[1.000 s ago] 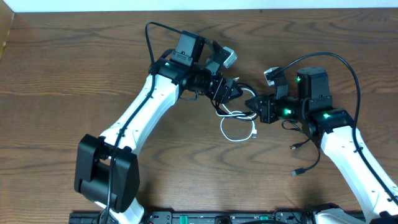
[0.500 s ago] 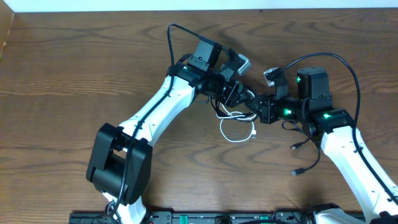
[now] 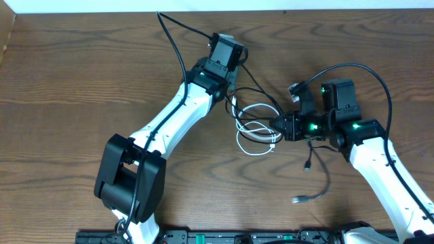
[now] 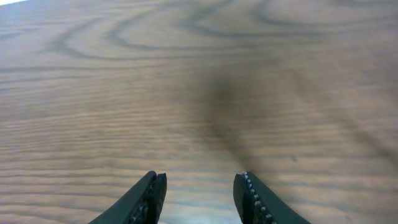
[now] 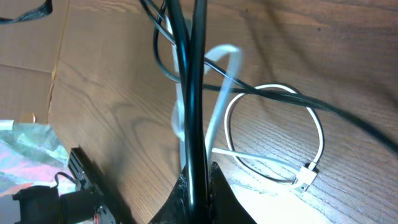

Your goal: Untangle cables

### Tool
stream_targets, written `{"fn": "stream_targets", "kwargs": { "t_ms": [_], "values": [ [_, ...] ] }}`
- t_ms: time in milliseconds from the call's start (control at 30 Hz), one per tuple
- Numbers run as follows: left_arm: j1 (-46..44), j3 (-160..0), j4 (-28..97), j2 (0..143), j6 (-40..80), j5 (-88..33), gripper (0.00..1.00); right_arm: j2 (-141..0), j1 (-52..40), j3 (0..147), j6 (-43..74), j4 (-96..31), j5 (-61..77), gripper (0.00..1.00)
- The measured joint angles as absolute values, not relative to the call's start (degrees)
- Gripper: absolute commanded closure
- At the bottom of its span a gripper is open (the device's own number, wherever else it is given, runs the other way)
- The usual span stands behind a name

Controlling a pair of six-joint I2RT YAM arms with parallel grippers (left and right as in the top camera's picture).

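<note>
My right gripper is holding the black cable, and white loops cross it. I should put the black cable down and lift the white loops with my left gripper.
My right gripper is shut on the black cable, which trails across the table below my right arm. In the right wrist view the jaws pinch the black cable as it runs straight up from them. The white cable lies in loose loops just left of the right gripper, crossed by black strands. Its loop and white plug show in the right wrist view. My left gripper is open and empty, up and left of the loops. Its jaws show only bare wood.
The brown wooden table fills the view. Its far edge runs along the top of the overhead view. Thick black arm wires arch over both wrists. In the right wrist view, cardboard and clutter lie at the left beyond the table.
My left gripper has left the tangle and drawn back up and left, open. The white loops have spread out. The black cable's free end has slid lower on the table.
</note>
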State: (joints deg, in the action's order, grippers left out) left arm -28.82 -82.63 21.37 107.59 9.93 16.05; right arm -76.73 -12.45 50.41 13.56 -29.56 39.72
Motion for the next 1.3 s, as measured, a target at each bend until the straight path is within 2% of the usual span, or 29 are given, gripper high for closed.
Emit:
{"fn": "stream_targets", "kwargs": {
  "t_ms": [167, 367, 467, 633, 667, 833, 933, 967, 1000, 1067, 1100, 1133, 1300],
  "values": [
    [-28.2, -82.6, 20.0, 107.6, 10.3, 23.3, 0.59, -76.7, -12.5, 50.4, 13.4, -30.2, 39.7, 0.99],
    [-24.3, -82.6, 19.1, 107.0, 10.1, 33.2, 0.59, -76.7, -12.7, 50.4, 15.8, -35.5, 28.0, 0.99],
    [-22.2, -82.6, 20.0, 104.8, 10.0, 33.6, 0.53, -76.7, -12.7, 50.4, 16.0, -34.0, 25.6, 0.99],
    [-20.7, -82.8, 27.3, 97.3, 8.7, 23.9, 0.3, -76.7, -12.7, 50.4, 13.4, -29.0, 29.9, 0.99],
    [-20.6, -82.9, 28.7, 96.5, 8.5, 21.3, 0.28, -76.7, -12.7, 50.4, 13.2, -28.8, 30.3, 0.99],
    [-17.4, -82.9, 32.2, 96.0, 7.9, 10.0, 0.27, -76.7, -12.7, 50.4, 12.0, -27.5, 34.3, 0.99],
    [-13.5, -82.9, 33.9, 96.0, 7.7, 1.3, 0.27, -76.7, -12.7, 50.4, 12.0, -22.1, 40.0, 0.96],
    [-12.5, -82.9, 35.0, 96.0, 7.7, -1.7, 0.27, -76.7, -12.7, 50.4, 13.1, -20.7, 41.0, 0.93],
    [-11.6, -82.9, 36.6, 96.0, 7.6, -5.1, 0.27, -76.7, -12.6, 50.4, 15.4, -19.1, 41.7, 0.84],
    [-11.4, -82.9, 38.4, 96.0, 7.4, -10.3, 0.27, -76.6, -12.6, 50.4, 18.5, -19.2, 40.0, 0.34],
    [-11.6, -82.9, 39.3, 96.0, 7.2, -11.5, 0.27, -76.6, -12.7, 50.5, 20.9, -21.1, 36.2, 0.04],
    [-12.1, -82.9, 40.3, 96.0, 7.0, -13.1, 0.27, -76.5, -12.9, 50.5, 22.5, -23.3, 32.2, 0.01],
    [-14.9, -82.9, 43.0, 96.0, 5.9, -17.3, 0.27, -76.5, -13.0, 50.5, 27.7, -30.8, 16.1, 0.01]
  ]
}}
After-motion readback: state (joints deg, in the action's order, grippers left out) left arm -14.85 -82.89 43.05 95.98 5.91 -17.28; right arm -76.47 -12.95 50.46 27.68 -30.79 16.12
